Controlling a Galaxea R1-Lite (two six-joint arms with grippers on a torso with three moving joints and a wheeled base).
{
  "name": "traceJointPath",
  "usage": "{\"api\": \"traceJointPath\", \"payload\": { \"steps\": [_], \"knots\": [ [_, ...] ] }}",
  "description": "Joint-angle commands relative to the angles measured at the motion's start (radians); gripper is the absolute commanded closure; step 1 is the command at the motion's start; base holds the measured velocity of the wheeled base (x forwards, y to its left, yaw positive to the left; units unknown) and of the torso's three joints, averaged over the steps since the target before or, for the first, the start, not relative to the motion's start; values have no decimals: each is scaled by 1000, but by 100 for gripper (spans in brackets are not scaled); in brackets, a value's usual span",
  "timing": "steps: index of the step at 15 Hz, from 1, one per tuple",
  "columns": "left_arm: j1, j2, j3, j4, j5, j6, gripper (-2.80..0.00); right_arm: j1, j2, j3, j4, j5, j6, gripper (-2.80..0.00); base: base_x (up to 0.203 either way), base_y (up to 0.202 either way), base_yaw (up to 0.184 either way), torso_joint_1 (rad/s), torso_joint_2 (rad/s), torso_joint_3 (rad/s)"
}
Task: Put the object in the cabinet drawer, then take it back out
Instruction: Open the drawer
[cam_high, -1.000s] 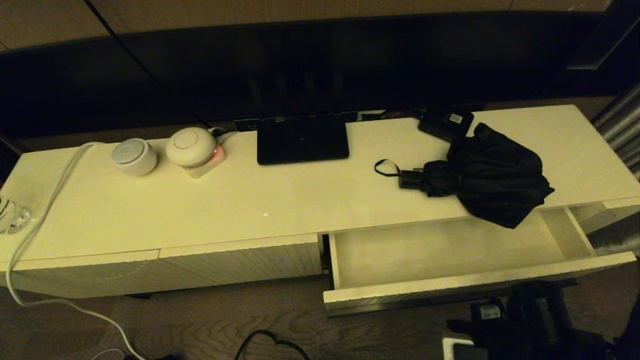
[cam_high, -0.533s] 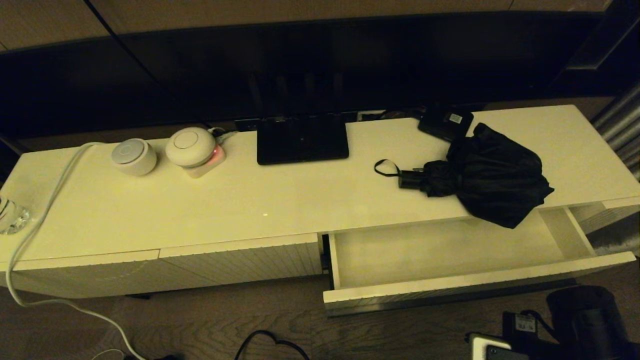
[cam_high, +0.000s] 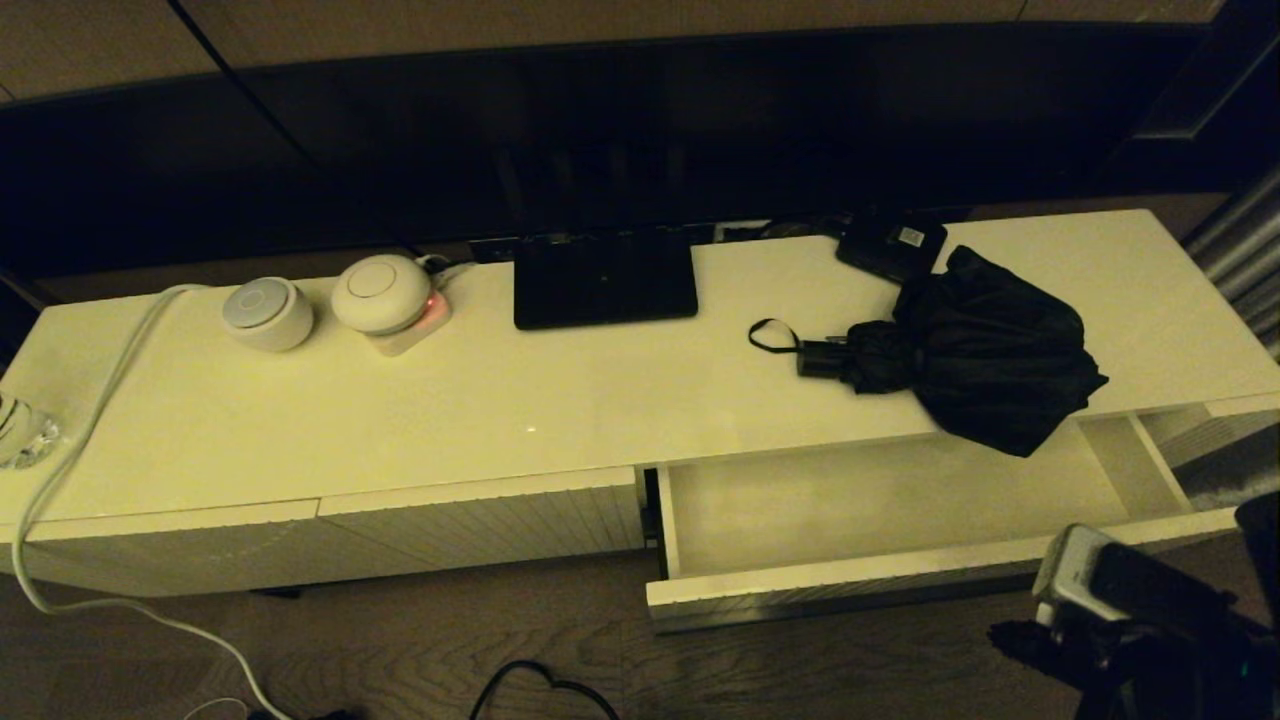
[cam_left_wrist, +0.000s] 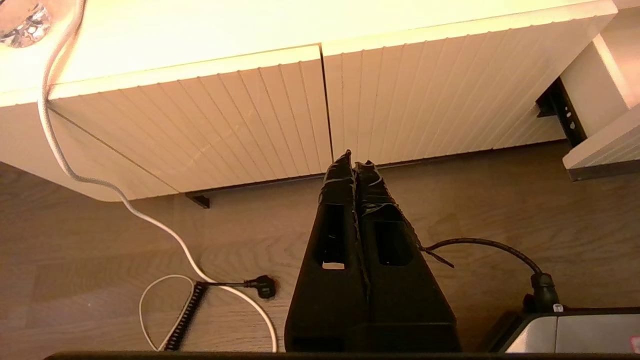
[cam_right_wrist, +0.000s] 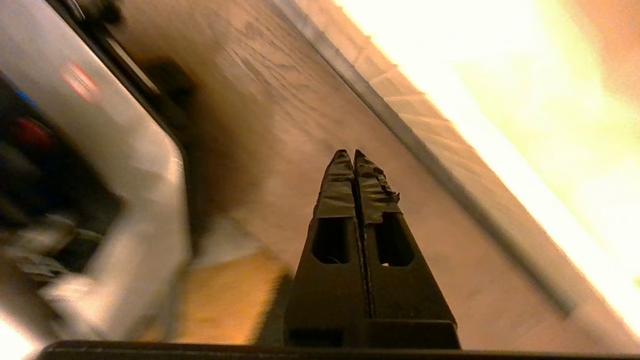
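Note:
Next, my right gripper hooks the drawer front's inner side (cam_high: 960, 540) and pulls the drawer out more, because the drawer stands only partway out (cam_high: 858, 498) under the umbrella.
The black folding umbrella (cam_high: 985, 350) lies on the cream cabinet top at the right. Its handle and strap loop (cam_high: 772, 335) point left, and its baggy canopy hangs over the front edge above the drawer. The wide drawer (cam_high: 850, 588) stands pulled out below it, its pale interior bare. My right arm (cam_high: 1125, 600) is low at the right, in front of the drawer's front. In the right wrist view the right gripper (cam_right_wrist: 354, 153) is shut on nothing, over the floor beside the drawer front. My left gripper (cam_left_wrist: 354, 159) is shut and empty, before the closed ribbed fronts (cam_left_wrist: 280, 115).
A small flat black box with a white label (cam_high: 893, 245) sits just behind the umbrella. A black flat stand (cam_high: 604, 275), two round white devices (cam_high: 267, 313) and a white cable (cam_high: 80, 440) occupy the top's middle and left. Cables and a plug (cam_left_wrist: 262, 286) lie on the floor.
My right arm has swung at the lower right and risen closer to the drawer's front. The umbrella and the drawer have not moved.

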Motion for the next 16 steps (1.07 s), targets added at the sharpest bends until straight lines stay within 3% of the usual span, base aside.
{"api": "traceJointPath", "payload": {
  "steps": [1, 3, 8, 13, 16],
  "knots": [
    [0, 0, 3, 0, 0, 0, 0, -6, -81, -167, 281, -1, 166, 0, 0, 0, 0, 0, 0, 0],
    [0, 0, 3, 0, 0, 0, 0, -12, -33, -211, 344, -2, 304, 0, 0, 0, 0, 0, 0, 0],
    [0, 0, 3, 0, 0, 0, 0, -53, 153, -268, 305, -4, 580, 0, 0, 0, 0, 0, 0, 0],
    [0, 0, 3, 0, 0, 0, 0, -97, 249, -281, 195, -6, 684, 0, 0, 0, 0, 0, 0, 0],
    [0, 0, 3, 0, 0, 0, 0, -108, 284, -290, 169, -71, 687, 0, 0, 0, 0, 0, 0, 0]
  ]
}}
